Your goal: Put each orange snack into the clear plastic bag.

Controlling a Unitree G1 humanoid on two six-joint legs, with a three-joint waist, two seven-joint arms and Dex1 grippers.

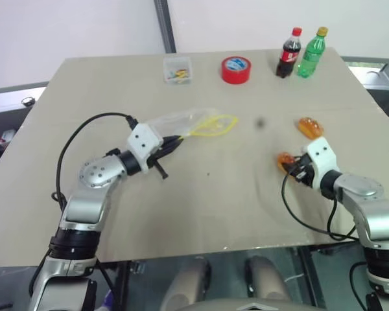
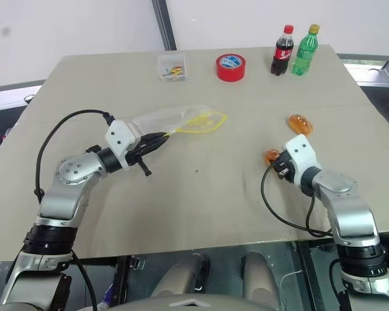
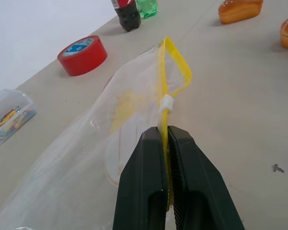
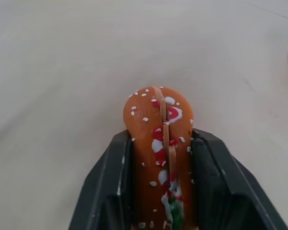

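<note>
My right gripper should next move left to the bag's opening (image 1: 214,125), go in and let go inside, as the bag's yellow seal is looped open toward the orange snack's leading end (image 1: 283,157).
The clear plastic bag (image 1: 179,120) lies crinkled on the table left of centre, its yellow seal strip (image 3: 174,63) looped open toward the right. My left gripper (image 3: 164,133) is shut on that strip near the bag's mouth. At the right, one orange snack (image 4: 156,143) sits between the fingers of my right gripper (image 1: 292,166), and both fingers press its sides. This snack rests low at the table surface. A second orange snack (image 1: 309,127) lies free on the table just beyond the right gripper.
Along the far edge stand a small clear box of coloured bits (image 1: 177,70), a red tape roll (image 1: 236,69), a cola bottle (image 1: 288,53) and a green bottle (image 1: 312,52). The table's right edge (image 1: 384,116) runs close to my right arm.
</note>
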